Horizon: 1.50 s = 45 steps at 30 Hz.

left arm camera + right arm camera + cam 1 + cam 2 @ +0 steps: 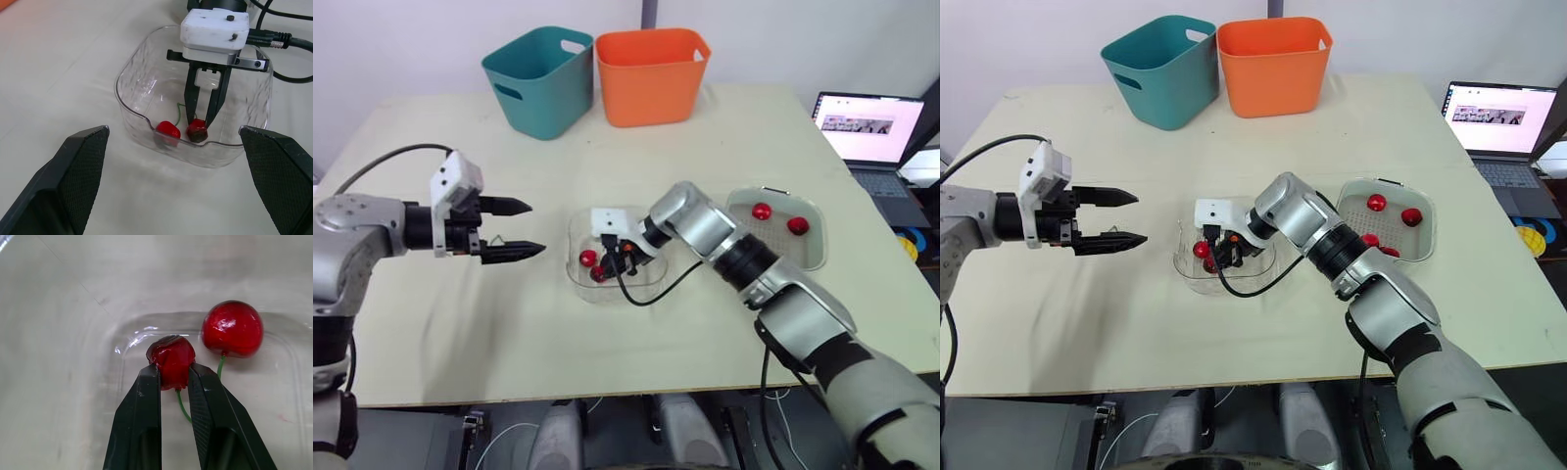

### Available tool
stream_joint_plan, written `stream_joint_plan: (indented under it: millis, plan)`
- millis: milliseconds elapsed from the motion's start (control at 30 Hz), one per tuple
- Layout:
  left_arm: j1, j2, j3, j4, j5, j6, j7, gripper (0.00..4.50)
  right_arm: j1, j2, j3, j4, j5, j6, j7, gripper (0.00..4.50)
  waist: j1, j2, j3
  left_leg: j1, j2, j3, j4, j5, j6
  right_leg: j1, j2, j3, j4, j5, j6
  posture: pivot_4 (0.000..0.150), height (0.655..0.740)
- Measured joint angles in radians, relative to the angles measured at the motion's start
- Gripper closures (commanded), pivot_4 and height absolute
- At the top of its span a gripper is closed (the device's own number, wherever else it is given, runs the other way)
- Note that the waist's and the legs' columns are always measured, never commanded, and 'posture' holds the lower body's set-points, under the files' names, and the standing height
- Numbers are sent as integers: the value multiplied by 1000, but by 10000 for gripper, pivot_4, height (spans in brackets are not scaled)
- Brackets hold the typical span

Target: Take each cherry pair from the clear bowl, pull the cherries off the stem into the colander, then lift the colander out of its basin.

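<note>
The cherries each sit on their own leg of the green stem, so they will come off one by one when I pull, and the stem will stay whole.
The clear bowl stands at the table's middle and holds a cherry pair joined by a green stem. My right gripper reaches down into the bowl and is shut on the darker cherry. The brighter cherry lies free beside it on the bowl's floor. My left gripper hovers open to the left of the bowl, with nothing between its fingers. To the right of the bowl sits the pale colander in its basin, with several red cherries inside.
A teal bin and an orange bin stand side by side at the table's back. An open laptop sits off the table's right edge. A black cable loops from my right wrist over the bowl's front.
</note>
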Motion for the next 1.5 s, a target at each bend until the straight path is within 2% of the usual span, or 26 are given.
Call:
stream_joint_plan:
  millis: [133,300,600,767,1033,1200,1500]
  plan:
    - [-5,-3,0,14,1,0,1,0,-24,-78,-40,-53,-17,-95,12,39434,1,0,0,0,0,0,0,0,0,0,0,0,0,0,0,1500,7400]
    - [-43,-35,2,40,-10,16,7,0,-15,-206,-119,-184,-30,-314,37,39434,1,0,0,0,0,0,0,0,0,1,0,0,0,0,1,1500,7400]
    - [-180,-84,35,112,-122,137,21,0,77,-326,-238,-391,-57,-723,-30,39434,1,0,0,0,0,0,0,0,0,1,0,0,0,0,1,1500,7400]
    - [-315,-130,29,177,-164,175,-23,0,112,-337,-257,-423,-77,-862,-70,39434,2,0,0,1,0,0,0,0,0,2,0,0,0,0,0,1500,7400]
    - [-524,-227,-132,398,-104,161,-195,0,100,-329,-263,-424,-123,-1027,-141,39434,-2,0,0,1,0,0,0,1,-1,2,0,0,0,0,0,1500,7400]
    - [-584,-265,-184,478,-51,133,-259,0,76,-327,-263,-429,-155,-1068,-181,39434,1,0,0,1,-1,0,0,1,-1,2,0,0,0,0,0,1500,7400]
    - [-649,-342,-185,575,-13,110,-270,0,65,-320,-263,-469,-180,-1105,-214,39434,0,0,0,1,0,-1,0,1,-1,2,0,0,1,0,0,1500,7400]
